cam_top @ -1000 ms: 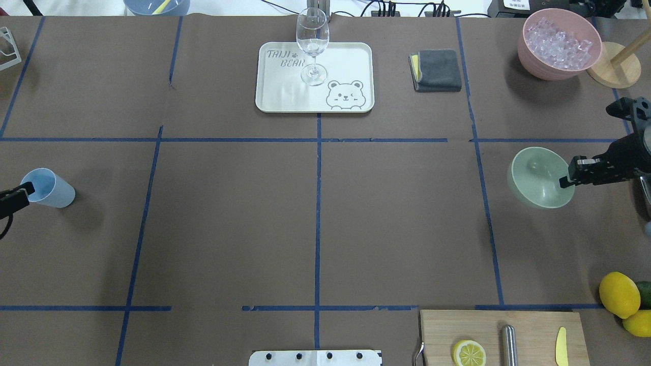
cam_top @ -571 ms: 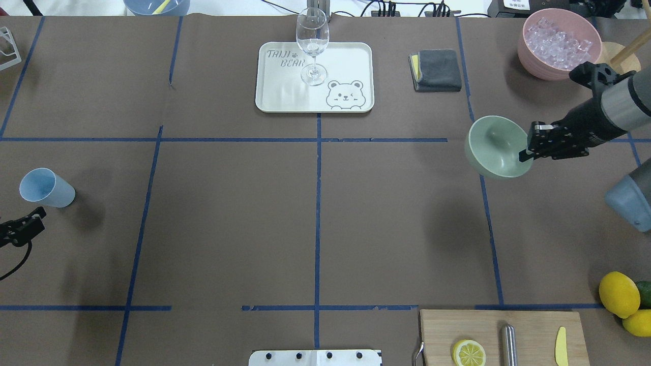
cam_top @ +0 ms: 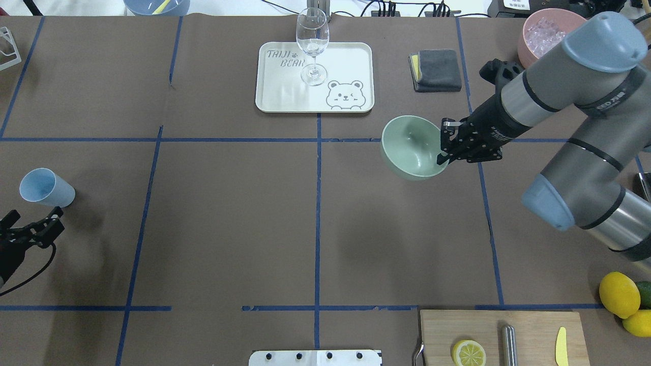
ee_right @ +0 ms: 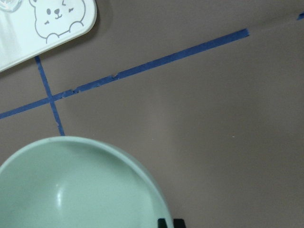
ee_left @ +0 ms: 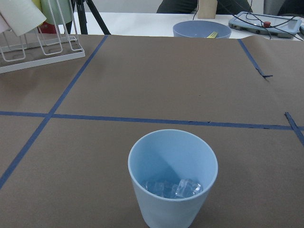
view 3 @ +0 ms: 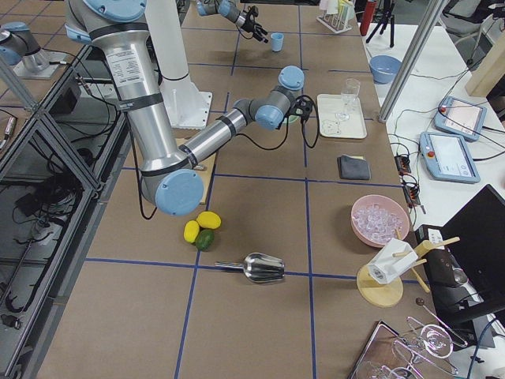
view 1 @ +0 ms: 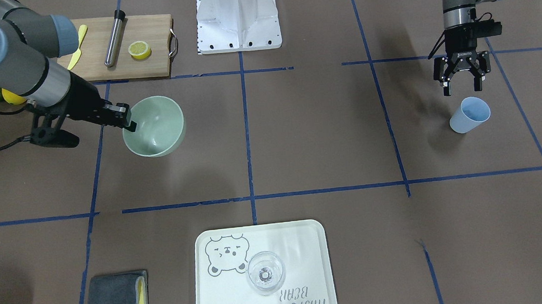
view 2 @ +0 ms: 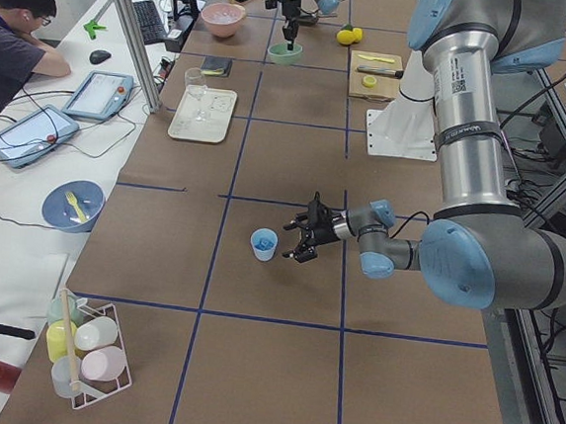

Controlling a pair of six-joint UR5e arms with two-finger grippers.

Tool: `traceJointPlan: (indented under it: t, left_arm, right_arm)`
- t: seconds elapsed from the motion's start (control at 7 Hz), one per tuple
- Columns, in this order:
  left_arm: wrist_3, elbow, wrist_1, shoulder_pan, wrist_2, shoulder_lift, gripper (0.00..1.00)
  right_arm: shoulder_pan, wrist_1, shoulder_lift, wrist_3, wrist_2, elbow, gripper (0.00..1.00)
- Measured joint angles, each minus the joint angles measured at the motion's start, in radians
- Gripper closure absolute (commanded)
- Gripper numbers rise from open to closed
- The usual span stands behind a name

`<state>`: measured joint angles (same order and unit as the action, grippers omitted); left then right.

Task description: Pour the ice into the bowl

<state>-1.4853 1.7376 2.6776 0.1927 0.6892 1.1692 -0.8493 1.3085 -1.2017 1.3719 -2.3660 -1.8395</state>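
Separate clear ice chunks (ee_left: pixel 175 188) are lying loose in the light blue cup (view 1: pixel 469 115), so the ice will fall out and leave the cup empty when I pour.
My right gripper (cam_top: pixel 443 148) is shut on the near rim of the pale sage-green bowl (cam_top: pixel 411 147) and holds it above the table, right of the centre line. The bowl is empty, as the front view (view 1: pixel 155 126) and right wrist view (ee_right: pixel 71 190) also show. The light blue cup (cam_top: pixel 47 187) stands upright at the far left. A few clear ice chunks (ee_left: pixel 173 187) lie at its bottom. My left gripper (cam_top: pixel 36 227) is open and empty, just on the robot's side of the cup (view 1: pixel 469 114), apart from it.
A pink container (cam_top: pixel 524 48) heaped with more ice (cam_top: pixel 545 34) stands at the far right, partly behind my right arm. A white tray (cam_top: pixel 285 94) with a stemmed glass (cam_top: pixel 312 46), a grey cloth (cam_top: pixel 438 70), a cutting board (cam_top: pixel 534 330) and lemons (cam_top: pixel 619 294) are around.
My right arm has carried the bowl leftwards from the right edge toward the middle. My left gripper has come down beside the cup and stands open.
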Motion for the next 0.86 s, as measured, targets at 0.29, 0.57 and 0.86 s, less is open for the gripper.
traceJointPlan:
  t: [0.29, 0.57, 0.86]
  left_arm:
    - [0.003, -0.047, 0.001, -0.001, -0.068, 0.037, 0.01]
    - [0.005, -0.096, 0.002, -0.001, -0.086, 0.054, 0.01]
    - [0.005, -0.181, 0.003, -0.002, -0.087, 0.117, 0.01]
  right_arm:
    - [0.066, 0.116, 0.106, 0.022, 0.062, 0.003, 1.00]
    - [0.116, 0.145, 0.161, 0.060, 0.102, 0.010, 1.00]
    - [0.163, 0.150, 0.192, 0.093, 0.146, 0.017, 1.00]
